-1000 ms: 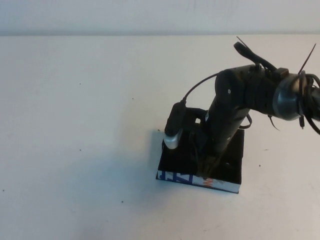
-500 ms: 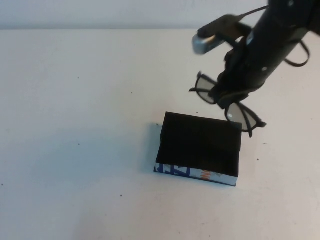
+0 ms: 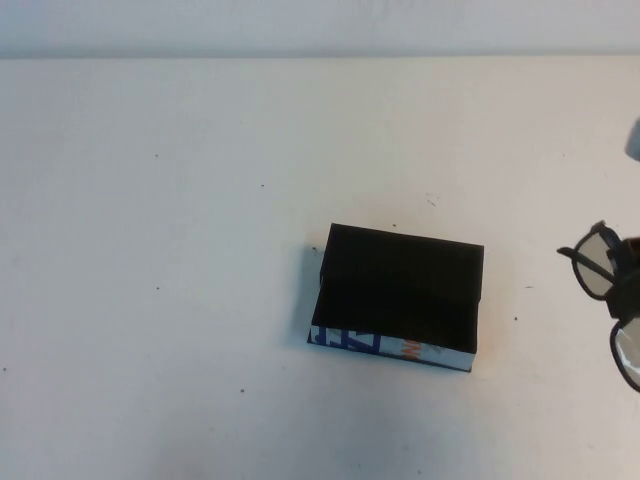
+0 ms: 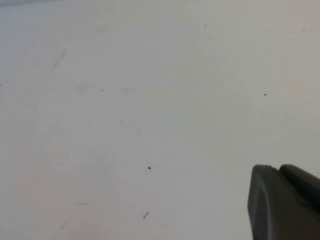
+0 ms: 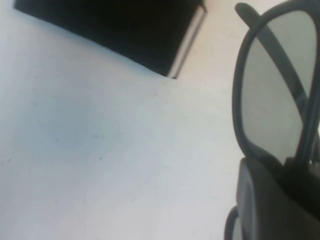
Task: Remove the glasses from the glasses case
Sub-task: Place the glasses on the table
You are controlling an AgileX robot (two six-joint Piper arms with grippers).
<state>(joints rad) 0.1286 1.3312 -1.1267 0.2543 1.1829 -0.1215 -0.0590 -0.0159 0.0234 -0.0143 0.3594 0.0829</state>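
Note:
I should carry on lowering the black glasses with my right gripper, because they are clear of the glasses case. I should do this until they touch the open table beside the glasses case, then let go.
The glasses case, a shallow black box with a white front edge printed in blue and orange, lies on the table and looks empty. It also shows in the right wrist view. My right gripper is at the far right edge, shut on the bridge of the black glasses, which it holds to the right of the case and clear of it. In the right wrist view one lens stands above my finger. My left gripper is out of the high view, over bare table, its fingers together and empty.
The white table stretches wide to the left of and behind the case. A few small dark specks mark it. The wall edge runs along the back.
My right arm has lifted the glasses out of the case and swung them up, then right and down to the frame's right edge. The case has stayed put.

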